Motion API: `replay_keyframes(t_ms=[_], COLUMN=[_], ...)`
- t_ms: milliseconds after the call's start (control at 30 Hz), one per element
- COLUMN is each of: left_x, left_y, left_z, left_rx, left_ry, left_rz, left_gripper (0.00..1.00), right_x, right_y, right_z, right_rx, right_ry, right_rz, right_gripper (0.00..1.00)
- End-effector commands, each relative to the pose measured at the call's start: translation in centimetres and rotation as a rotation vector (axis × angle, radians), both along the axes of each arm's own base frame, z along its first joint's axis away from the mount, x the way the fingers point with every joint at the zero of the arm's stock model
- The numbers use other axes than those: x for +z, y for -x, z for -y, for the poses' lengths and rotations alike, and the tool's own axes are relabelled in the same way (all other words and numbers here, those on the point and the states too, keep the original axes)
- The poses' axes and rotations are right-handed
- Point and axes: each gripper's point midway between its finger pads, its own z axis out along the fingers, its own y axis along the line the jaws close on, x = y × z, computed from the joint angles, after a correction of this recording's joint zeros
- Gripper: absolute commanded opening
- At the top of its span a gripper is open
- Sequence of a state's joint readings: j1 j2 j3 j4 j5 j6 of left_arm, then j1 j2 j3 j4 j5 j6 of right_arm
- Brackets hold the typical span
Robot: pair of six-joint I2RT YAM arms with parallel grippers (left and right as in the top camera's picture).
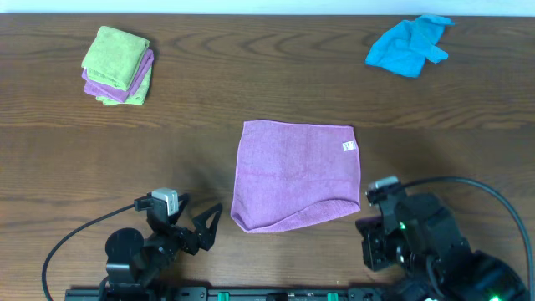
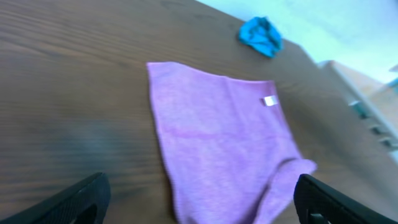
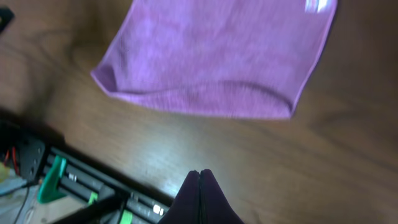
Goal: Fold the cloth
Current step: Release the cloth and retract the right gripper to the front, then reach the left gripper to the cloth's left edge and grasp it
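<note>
I should press near the cloth's far edge [image 1: 259,138] with my left gripper and slide the cloth farther away before I fold it, because the mauve cloth's near edge [image 1: 292,221] is close to the black bar.
The mauve cloth [image 1: 297,171] lies flat on the wooden table near the middle. Its white tag [image 1: 349,146] sits at the far right corner, and the near edge looks doubled over and curves up toward the right. My left gripper [image 1: 194,219] hovers off the cloth's near left corner, open wide and holding nothing. In the left wrist view the cloth [image 2: 217,143] lies between the two spread fingertips [image 2: 87,193]. My right gripper [image 1: 376,201] sits just off the near right corner, shut and empty. The right wrist view shows its tips [image 3: 199,173] pressed together over bare wood, short of the cloth [image 3: 217,56].
A folded stack of lime-green and purple cloths [image 1: 117,65] rests at the far left. A crumpled bright blue cloth [image 1: 410,43] lies at the far right. The arm bases and a black rail [image 3: 74,180] run along the table's near edge.
</note>
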State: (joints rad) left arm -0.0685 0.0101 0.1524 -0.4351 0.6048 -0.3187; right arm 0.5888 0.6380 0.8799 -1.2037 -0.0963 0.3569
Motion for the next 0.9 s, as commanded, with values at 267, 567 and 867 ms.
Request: replay_keyframes(t_ms=[267,567,867], left_x=[5.3,6.6,3.9], left_y=[2.1,-0.3,-4.4], left_z=[3.8,3.4,4.8], left_rx=[-0.25,-0.197,-0.248], left_ry=[0.235,0.241,0.092], left_rz=[0.093,0.133,0.012], left_gripper=[0.97,0.9,0.86], right_x=[0.0,3.6,4.4], right_y=[1.9,-1.0,-3.3], right_z=[-1.5,-2.5,1.2], right_rx=[0.051,0.031,-0.149], right_ry=[-0.115,-0.184,-0.042], right_rz=[-0.053,0.12,0.232], right_gripper=[0.02,0.01,0.01])
